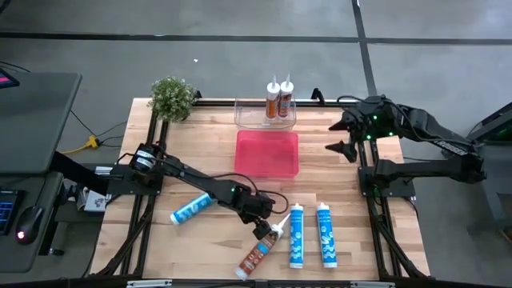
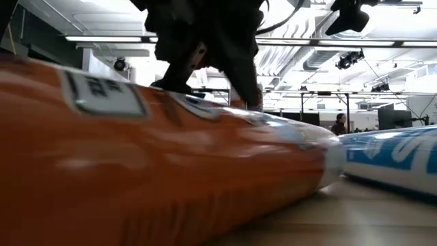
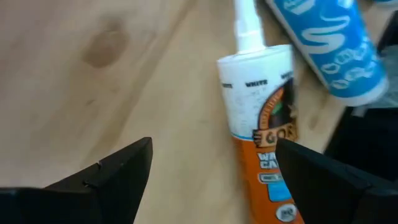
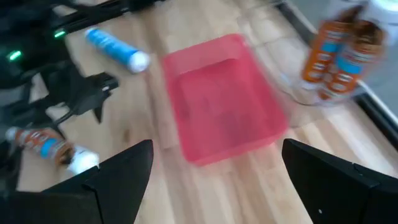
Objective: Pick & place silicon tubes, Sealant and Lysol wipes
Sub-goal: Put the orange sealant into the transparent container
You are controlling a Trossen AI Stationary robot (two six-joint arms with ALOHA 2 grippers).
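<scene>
The orange tube (image 1: 257,255) will lean at an angle when I put it in the clear bin, because the bin has open room (image 1: 249,114) next to its upright tubes.
An orange-and-white sealant tube (image 1: 258,253) lies on the wooden table near its front edge, with its nozzle pointing toward the far right. My left gripper (image 1: 264,227) is open just over the tube's nozzle end. In the left wrist view the tube (image 3: 261,124) lies between the fingers, close to one of them. Two blue tubes (image 1: 296,234) (image 1: 326,234) lie beside it and a third (image 1: 190,210) lies to the left. My right gripper (image 1: 346,136) is open and empty at the far right, above the table. My left gripper comes at the orange tube (image 2: 171,164) from above, its fingers across the tube near the white shoulder (image 3: 255,81). One finger (image 3: 305,168) stands right at the tube's side. I cannot tell whether it touches. The tube lies flat on the table.
A red tray (image 1: 267,152) sits mid-table. Behind it a clear bin (image 1: 244,118) holds two upright orange tubes (image 1: 278,98). A small plant (image 1: 172,97) stands at the far left corner. Bare wood lies left of the red tray.
</scene>
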